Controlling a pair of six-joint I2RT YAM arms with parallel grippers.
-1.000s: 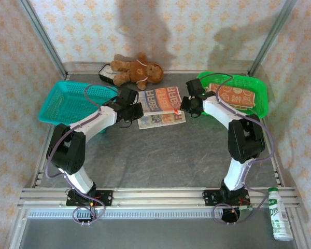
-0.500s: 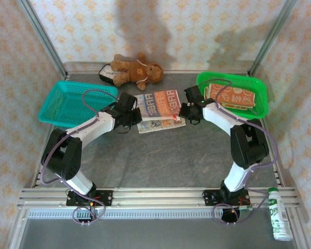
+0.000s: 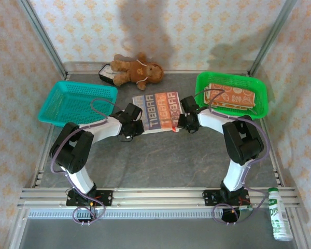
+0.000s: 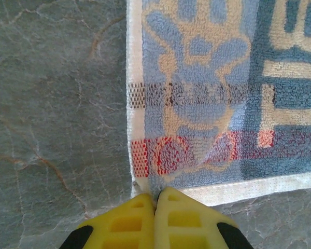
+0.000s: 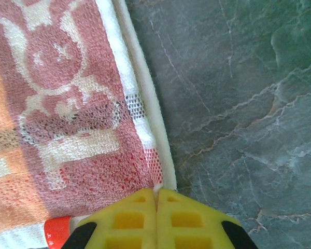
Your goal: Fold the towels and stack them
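Observation:
My right gripper should keep pulling the towel toward the open grey tabletop (image 3: 160,151) until the towel lies straight, then let go, as both my grippers pinch the towel's near corners (image 5: 159,179).
A cream towel with coloured block lettering (image 3: 158,110) lies doubled over in the middle of the table. My left gripper (image 3: 137,127) is shut on its near left corner. The left wrist view has the yellow fingertips (image 4: 156,194) pinching the white hem of the towel's blue-patterned face (image 4: 212,93). My right gripper (image 3: 181,124) is shut on the near right corner. In the right wrist view its tips (image 5: 156,192) grip the edge of the red-and-cream weave (image 5: 67,114). An orange-and-cream towel with cartoon figures (image 3: 234,96) rests in the green basket (image 3: 261,108).
A teal basket (image 3: 51,117) stands at the left. A brown teddy bear (image 3: 136,70) lies against the back wall. A plastic bottle (image 3: 280,220) lies beyond the rail at the near right. Grey tabletop (image 3: 160,155) stretches in front of the towel.
Both grippers came toward the near side with the towel's corners, laying its upper layer over the lower one. The towel now lies flat with the lettering facing up.

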